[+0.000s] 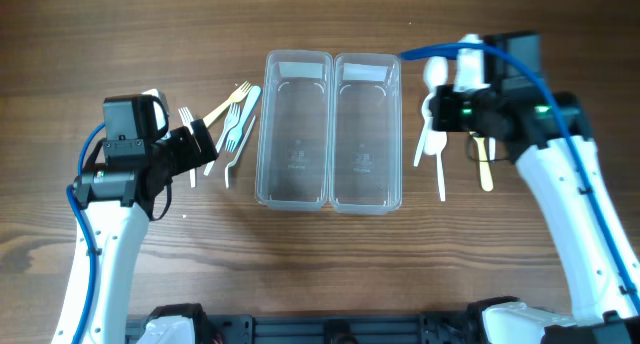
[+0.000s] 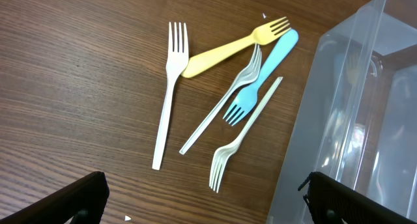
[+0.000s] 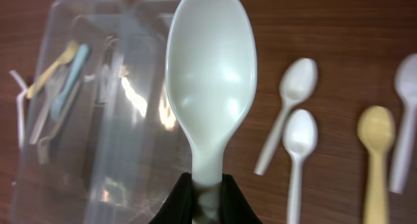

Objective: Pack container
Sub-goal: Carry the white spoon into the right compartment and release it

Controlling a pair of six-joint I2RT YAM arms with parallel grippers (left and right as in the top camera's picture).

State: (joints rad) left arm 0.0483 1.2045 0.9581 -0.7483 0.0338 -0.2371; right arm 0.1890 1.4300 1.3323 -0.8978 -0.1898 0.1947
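The white spoon [image 1: 436, 72] is in line with the long side of the nearer empty container, so my right gripper should keep going until the spoon is above the container's bottom [image 1: 366, 144] and then let go.
Two clear plastic containers stand side by side mid-table, the left one [image 1: 295, 129] and the right one [image 1: 368, 129]; both look empty. Several plastic forks [image 1: 228, 124] lie left of them: a yellow one [image 2: 228, 48], a blue one [image 2: 260, 77] and white ones [image 2: 168, 94]. My left gripper [image 2: 208, 204] is open and empty, hovering just short of the forks [image 1: 205, 139]. My right gripper [image 1: 442, 109] is shut on a white spoon [image 3: 208, 87], held above the table right of the containers. White spoons [image 3: 296, 81] and a yellow spoon [image 3: 376, 129] lie on the table.
The table is dark brown wood [image 1: 330, 264]. The left container's wall [image 2: 352, 107] stands close to the right of the forks. More loose spoons [image 1: 440, 169] and the yellow spoon [image 1: 486, 164] lie under and beside my right arm.
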